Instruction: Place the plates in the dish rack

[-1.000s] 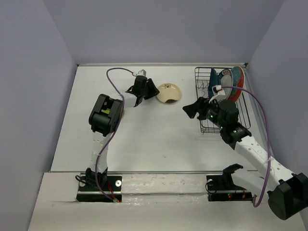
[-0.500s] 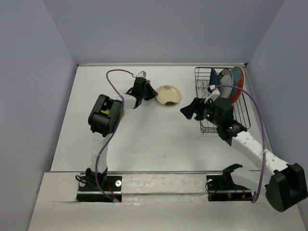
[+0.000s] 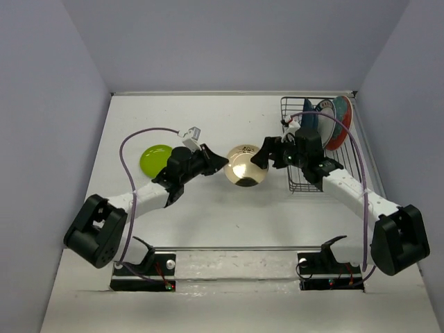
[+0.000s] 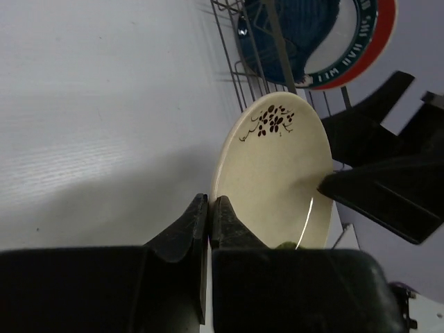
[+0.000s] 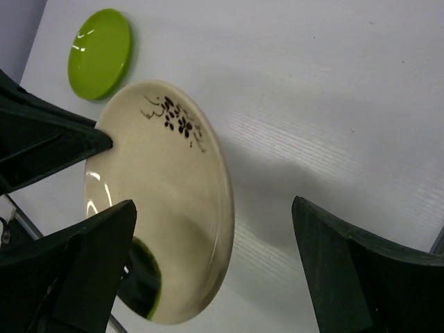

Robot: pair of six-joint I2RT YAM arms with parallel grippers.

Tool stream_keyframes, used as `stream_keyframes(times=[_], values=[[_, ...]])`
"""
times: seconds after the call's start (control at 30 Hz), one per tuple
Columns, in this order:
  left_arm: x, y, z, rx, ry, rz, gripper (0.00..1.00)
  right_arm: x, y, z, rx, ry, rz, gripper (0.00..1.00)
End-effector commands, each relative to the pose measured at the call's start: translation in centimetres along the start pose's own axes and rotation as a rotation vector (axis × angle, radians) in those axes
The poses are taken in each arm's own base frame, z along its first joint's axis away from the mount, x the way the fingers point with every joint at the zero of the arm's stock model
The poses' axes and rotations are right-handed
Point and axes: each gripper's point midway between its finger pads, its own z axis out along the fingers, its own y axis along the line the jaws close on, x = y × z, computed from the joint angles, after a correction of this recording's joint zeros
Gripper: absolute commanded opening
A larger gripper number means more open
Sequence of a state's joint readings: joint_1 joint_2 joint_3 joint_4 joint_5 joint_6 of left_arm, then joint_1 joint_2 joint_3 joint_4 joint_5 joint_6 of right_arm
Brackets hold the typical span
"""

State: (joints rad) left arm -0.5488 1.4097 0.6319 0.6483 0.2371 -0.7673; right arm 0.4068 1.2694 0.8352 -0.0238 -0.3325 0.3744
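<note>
The robot's left gripper is holding the cream plate short of the dish rack (image 3: pixel 305 175), so the right gripper should grab the plate's free rim (image 3: pixel 261 175) and bring the plate there.
My left gripper (image 3: pixel 220 161) is shut on the rim of the small cream plate (image 3: pixel 243 166), which it holds nearly level, face up, above the middle of the table. In the left wrist view the fingertips (image 4: pixel 209 201) pinch the rim of that cream plate (image 4: pixel 277 173). My right gripper (image 3: pixel 260 154) stands open at the plate's far side. In the right wrist view the edge of the cream plate (image 5: pixel 166 208) lies between its spread fingers (image 5: pixel 214 208). The lime-green plate (image 3: pixel 156 159) lies flat at the left. The dish rack (image 3: pixel 295 187) holds the teal plate (image 3: pixel 309 118) and the red-rimmed plate (image 3: pixel 340 121).
The black wire rack stands at the back right, close to the right wall, just behind my right arm. The left arm stretches low across the table from its base, past the green plate (image 5: pixel 99 52). Grey walls close in three sides.
The left gripper shut on the cream plate, lifted it and carried it from the back to the table's middle. The right gripper swung left to the plate and opened wider.
</note>
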Motion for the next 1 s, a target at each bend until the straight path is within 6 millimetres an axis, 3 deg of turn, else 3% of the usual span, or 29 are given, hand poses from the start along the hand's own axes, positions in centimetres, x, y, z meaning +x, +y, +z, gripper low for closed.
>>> stream_keyframes(times=[0.0,0.07,0.17,0.2,0.23,0.37,0.4,0.47,0.5,0.53,0.57,0.6,0.67,0.7,0.83,0.97], values=[[-0.4,-3.4,-2.9,0.158,-0.043,0.009,0.06,0.1,3.0,-0.4,-0.148,0.034,-0.01,0.95],[-0.4,-4.0,-3.7,0.187,-0.048,0.015,0.06,0.4,3.8,-0.3,-0.201,0.037,0.015,0.89],[-0.8,-5.2,-5.2,0.231,-0.074,0.024,0.06,0.6,5.3,-1.0,-0.284,0.035,0.044,0.36],[-0.8,-5.5,-5.5,0.242,-0.078,0.027,0.08,0.6,6.0,-1.4,-0.323,0.033,0.046,0.14],[-1.1,-5.9,-5.9,0.254,-0.086,0.03,0.11,0.3,6.4,-1.7,-0.343,0.021,0.046,0.07],[-2.6,-8.0,-7.9,0.305,-0.136,0.069,0.3,-2.1,7.9,-2.9,-0.372,-0.045,0.032,0.07],[-2.4,-7.8,-7.9,0.286,-0.121,0.084,0.51,-2.7,7.6,-3.0,-0.344,-0.067,0.022,0.07],[-3.3,-8.9,-8.9,0.298,-0.137,0.121,0.71,-4.1,6.8,-3.1,-0.279,-0.101,0.001,0.07],[-2.9,-8.4,-9.0,0.265,-0.112,0.148,0.89,-6.8,5.7,-3.3,-0.184,-0.172,-0.017,0.07],[-3.0,-8.4,-9.4,0.254,-0.108,0.166,0.96,-6.4,3.9,-3.2,-0.083,-0.142,-0.045,0.07],[-3.5,-9.0,-10.2,0.253,-0.117,0.19,0.99,-7.7,2.5,-3.4,0.014,-0.168,-0.073,0.07],[-3.5,-8.4,-10.7,0.2,-0.092,0.226,0.99,-10.1,-0.4,-4.1,0.216,-0.215,-0.118,0.07],[-4.8,-9.5,-12.4,0.183,-0.12,0.285,0.99,-12.7,-3.0,-5.4,0.404,-0.268,-0.163,0.07],[-4.3,-8.5,-12.8,0.13,-0.087,0.303,0.99,-14.2,-4.9,-6.5,0.544,-0.309,-0.179,0.07],[-5.6,-7.4,-15.0,0.025,-0.108,0.443,0.99,-19.5,-6.5,-9.2,0.771,-0.379,-0.279,0.07],[-6.3,-4.7,-15.8,-0.09,-0.176,0.502,0.99,-21.7,-9.2,-9.1,0.978,-0.337,-0.378,0.07]])
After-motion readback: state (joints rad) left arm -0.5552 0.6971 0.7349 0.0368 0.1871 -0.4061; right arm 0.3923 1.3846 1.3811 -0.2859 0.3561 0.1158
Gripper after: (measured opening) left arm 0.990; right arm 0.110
